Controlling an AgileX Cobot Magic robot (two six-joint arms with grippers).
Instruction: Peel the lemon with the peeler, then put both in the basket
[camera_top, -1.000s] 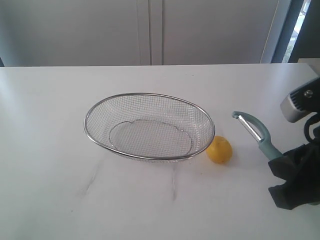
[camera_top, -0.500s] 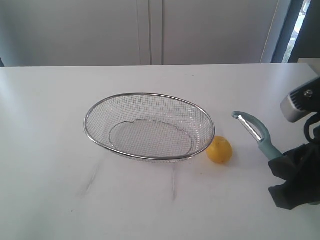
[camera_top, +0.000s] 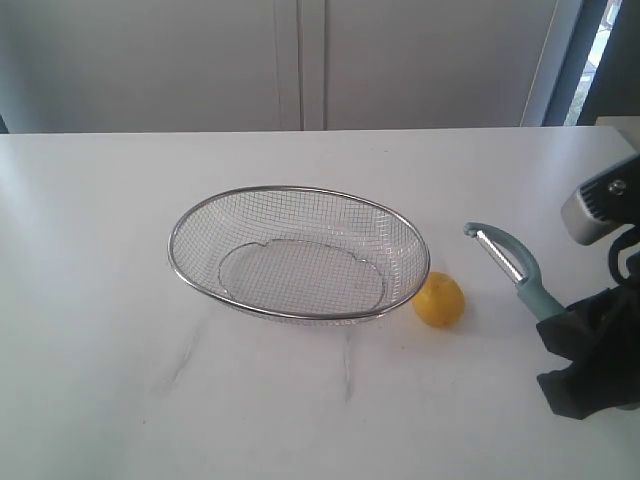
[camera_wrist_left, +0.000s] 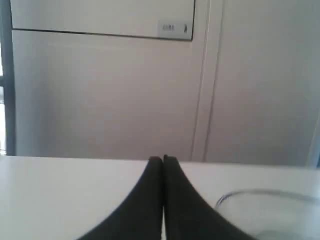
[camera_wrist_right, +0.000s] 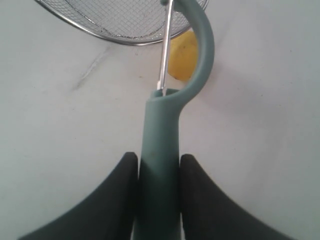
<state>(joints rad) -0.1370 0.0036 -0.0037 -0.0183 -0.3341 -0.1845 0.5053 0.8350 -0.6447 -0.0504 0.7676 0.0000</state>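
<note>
My left gripper should reach over and move the wire-mesh basket (camera_top: 300, 262) away before peeling, because the lemon sits tight (camera_top: 438, 299) against the basket's rim.
The yellow lemon (camera_top: 440, 300) lies on the white table, touching the right end of the wire-mesh basket (camera_top: 300, 190). My right gripper (camera_wrist_right: 159, 162) is shut on the teal handle of the peeler (camera_wrist_right: 160, 150); its silver blade head points toward the lemon (camera_wrist_right: 182, 57) and basket (camera_wrist_right: 100, 32). In the exterior view the peeler (camera_top: 515, 265) sticks up-left out of the right gripper (camera_top: 560, 330) at the right edge, apart from the lemon. My left gripper (camera_wrist_left: 163, 160) is shut and holds nothing; the basket rim (camera_wrist_left: 265, 192) shows beside it. The left arm is out of the exterior view.
A white table (camera_top: 120, 250) spreads around the basket, with faint grey scuff marks (camera_top: 185, 355) in front of it. A pale cabinet wall (camera_top: 300, 60) rises behind the table's far edge.
</note>
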